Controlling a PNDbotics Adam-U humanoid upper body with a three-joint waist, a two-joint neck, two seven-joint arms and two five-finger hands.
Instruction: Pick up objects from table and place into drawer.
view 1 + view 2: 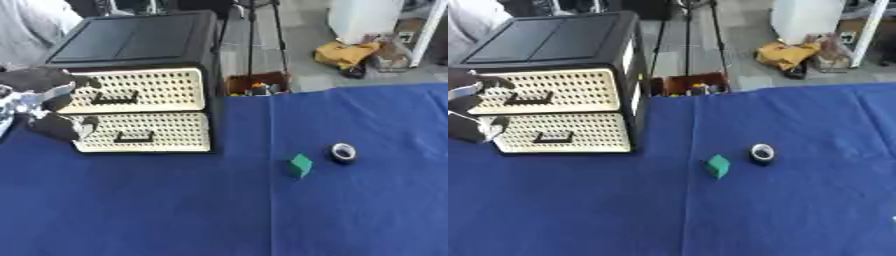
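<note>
The upper drawer will slide straight out alone when I pull, because a seam separates the drawer fronts and each front has its own handle.
A black cabinet (131,35) with two cream perforated drawers stands at the back left of the blue table. The upper drawer (149,90) and the lower drawer (153,132) both look closed. My left hand (48,102) hovers at the cabinet's left front, fingers and thumb spread apart in front of the drawers, holding nothing. A small green block (300,165) lies near the middle of the table. Just right of it sits a small dark roll of tape (343,152). My right hand shows in neither view.
The blue cloth (175,210) covers the table. Beyond the far edge are a brown box with small items (255,84), a tripod (254,30), a yellow bag (346,52) and a white unit (363,17) on the floor.
</note>
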